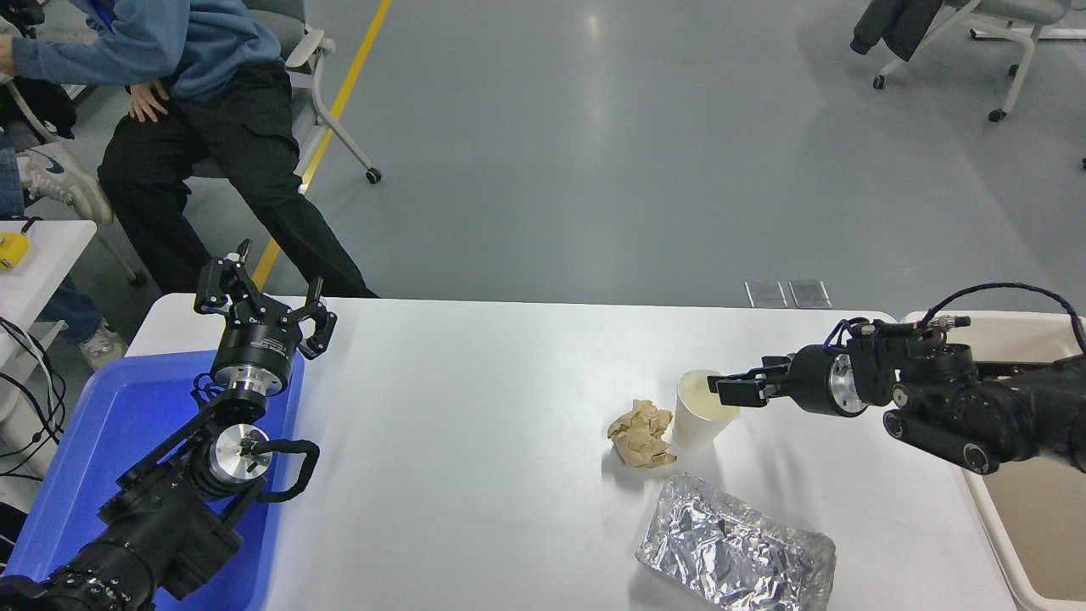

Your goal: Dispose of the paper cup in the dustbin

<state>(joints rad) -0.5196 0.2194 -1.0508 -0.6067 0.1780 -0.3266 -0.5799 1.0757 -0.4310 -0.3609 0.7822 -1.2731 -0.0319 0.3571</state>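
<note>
The white paper cup (702,412) will come up by itself when I lift it, because the crumpled brown paper ball (641,434) is outside the cup's side over its own shadow.
The white paper cup (701,413) stands upright on the white table, right of centre, touching a crumpled brown paper ball (640,434). My right gripper (736,390) comes in from the right, low over the table. Its fingers are open at the cup's right rim, level with the cup's mouth. I cannot tell whether they touch the rim. The beige dustbin (1044,535) sits at the table's right edge, partly hidden behind my right arm. My left gripper (259,297) is parked open above the blue tray at the lower left.
A silver foil wrapper (734,556) lies in front of the cup near the table's front edge. A blue plastic tray (102,433) is at the left. A person in a blue top sits on a chair at the far left.
</note>
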